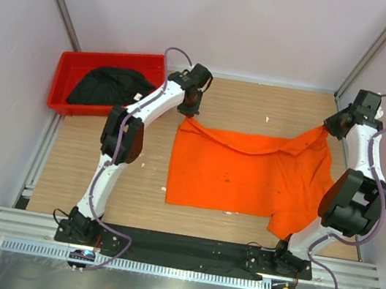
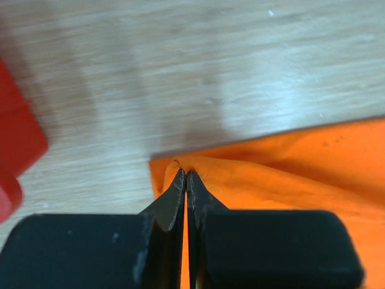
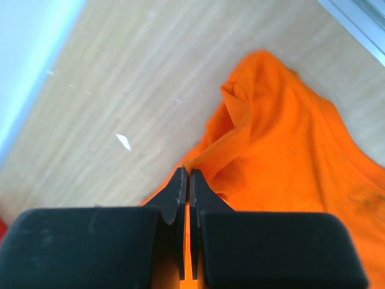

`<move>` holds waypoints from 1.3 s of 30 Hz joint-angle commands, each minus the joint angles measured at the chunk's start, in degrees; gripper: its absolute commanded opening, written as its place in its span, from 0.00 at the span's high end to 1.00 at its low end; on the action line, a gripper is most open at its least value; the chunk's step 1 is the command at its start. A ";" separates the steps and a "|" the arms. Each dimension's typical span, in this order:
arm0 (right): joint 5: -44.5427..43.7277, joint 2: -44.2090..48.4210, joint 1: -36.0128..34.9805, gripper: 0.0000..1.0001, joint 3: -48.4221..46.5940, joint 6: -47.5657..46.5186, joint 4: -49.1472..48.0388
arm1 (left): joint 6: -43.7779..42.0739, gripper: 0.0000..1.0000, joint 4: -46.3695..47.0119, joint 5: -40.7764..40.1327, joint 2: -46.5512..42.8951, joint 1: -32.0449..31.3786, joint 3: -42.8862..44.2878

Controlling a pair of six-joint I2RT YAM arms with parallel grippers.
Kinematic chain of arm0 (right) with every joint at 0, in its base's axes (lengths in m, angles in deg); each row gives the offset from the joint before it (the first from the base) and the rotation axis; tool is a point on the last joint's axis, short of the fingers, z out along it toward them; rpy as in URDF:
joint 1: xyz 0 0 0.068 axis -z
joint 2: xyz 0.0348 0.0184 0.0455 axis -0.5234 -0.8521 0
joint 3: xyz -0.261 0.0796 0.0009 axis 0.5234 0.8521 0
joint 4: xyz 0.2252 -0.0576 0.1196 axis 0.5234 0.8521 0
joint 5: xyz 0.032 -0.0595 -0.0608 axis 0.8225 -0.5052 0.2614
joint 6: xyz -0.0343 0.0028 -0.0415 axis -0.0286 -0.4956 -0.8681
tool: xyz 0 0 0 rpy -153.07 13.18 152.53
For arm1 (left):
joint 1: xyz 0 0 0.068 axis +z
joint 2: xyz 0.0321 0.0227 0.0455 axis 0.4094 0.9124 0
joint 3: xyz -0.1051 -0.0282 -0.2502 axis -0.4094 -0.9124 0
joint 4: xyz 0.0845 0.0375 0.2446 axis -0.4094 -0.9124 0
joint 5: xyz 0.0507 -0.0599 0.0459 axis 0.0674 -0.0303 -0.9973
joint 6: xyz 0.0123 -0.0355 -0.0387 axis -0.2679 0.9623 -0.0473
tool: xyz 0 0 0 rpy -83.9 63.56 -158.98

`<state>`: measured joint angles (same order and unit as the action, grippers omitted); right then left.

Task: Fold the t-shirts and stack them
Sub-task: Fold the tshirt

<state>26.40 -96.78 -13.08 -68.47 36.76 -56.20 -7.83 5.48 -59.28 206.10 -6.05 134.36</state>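
The orange t-shirt's held edge droops between the robot's grippers, so the left gripper should pull the t-shirt's corner toward the red bin to straighten it before laying it down.
The orange t-shirt lies spread on the wooden table, its far edge sagging slack between my two grippers. My left gripper is shut on the shirt's far left corner, low at the table. My right gripper is shut on the shirt's far right corner and holds it raised, so the cloth drapes down from it. The black t-shirt lies crumpled in the red bin at the far left, away from both grippers.
The red plastic bin stands at the far left corner; its edge shows in the left wrist view. Light walls close in the table on three sides. Small white specks lie on the wood.
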 commanded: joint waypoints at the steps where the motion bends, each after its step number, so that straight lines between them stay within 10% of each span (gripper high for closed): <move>1: 4.18 -2.51 -0.02 0.99 -5.74 2.72 -4.89 | -0.47 1.00 3.29 -2.43 -2.64 2.62 0.72; 17: 12.09 -16.76 -0.02 0.99 -21.21 7.13 -6.73 | -2.14 1.00 11.29 -1.82 0.09 6.93 1.77; 39: 4.45 -3.05 3.75 0.99 -12.43 1.59 11.37 | -4.78 1.00 3.47 0.55 -5.45 7.28 -5.43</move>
<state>32.28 -103.60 -10.13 -81.34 40.61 -48.00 -12.07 11.43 -59.30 205.82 0.73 130.08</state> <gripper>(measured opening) 0.040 0.003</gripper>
